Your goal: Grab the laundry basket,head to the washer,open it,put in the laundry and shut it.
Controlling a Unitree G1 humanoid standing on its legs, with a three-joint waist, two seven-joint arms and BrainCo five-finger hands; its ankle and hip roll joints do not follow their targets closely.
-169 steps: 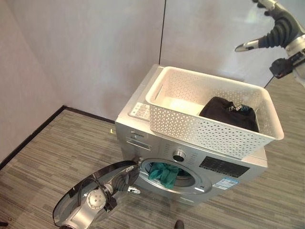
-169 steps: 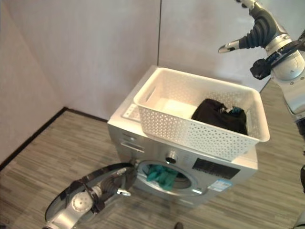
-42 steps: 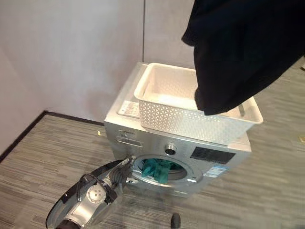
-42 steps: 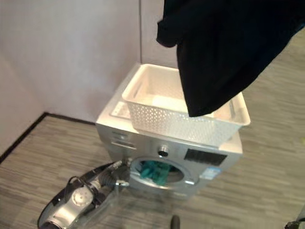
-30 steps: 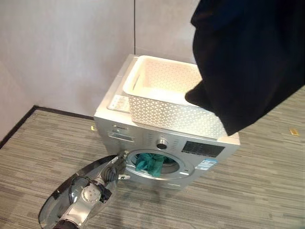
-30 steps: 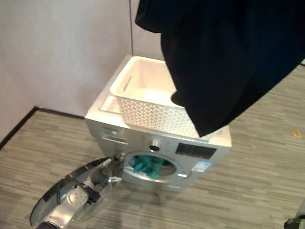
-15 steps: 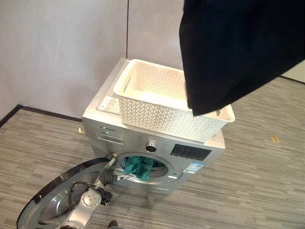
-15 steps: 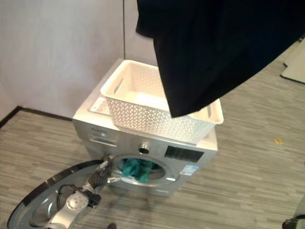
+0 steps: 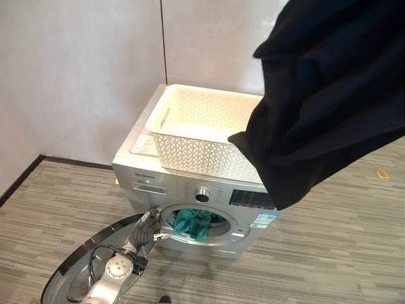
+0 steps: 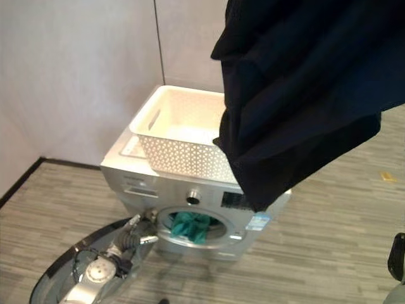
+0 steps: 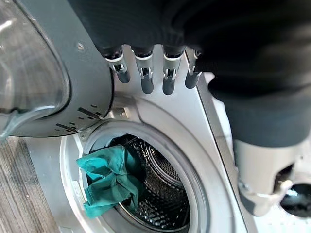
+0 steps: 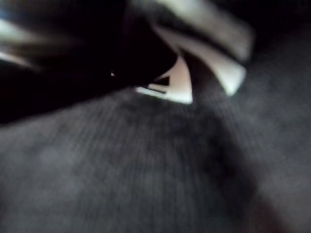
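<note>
The black garment (image 9: 323,95) is hanging down in long limp folds (image 9: 272,161), so it will crumple together and sag over the drum's rim as the robot pushes it in.
A silver washer (image 9: 190,189) stands against the wall with its round door (image 9: 76,278) swung open and down to the left. A teal cloth (image 9: 192,223) hangs out of the drum (image 11: 163,194). On top of the washer sits a white lattice laundry basket (image 9: 190,152). A big black garment (image 9: 329,107) hangs in the air at the upper right, covering the basket's right end. My right hand (image 12: 214,48) is shut on it, seen in the right wrist view pressed into dark cloth. My left hand (image 9: 140,235) stays open by the door's hinge side, fingers (image 11: 146,77) straight.
Grey walls with a black baseboard (image 9: 19,180) close in behind and to the left of the washer. The striped grey floor (image 9: 342,253) runs out to the right. A small yellow scrap (image 9: 382,173) lies on it at the far right.
The whole view has shifted, so the camera moved. The black garment hangs higher, lifted out of the basket, now over the washer's right front corner. My left hand stays at the door.
</note>
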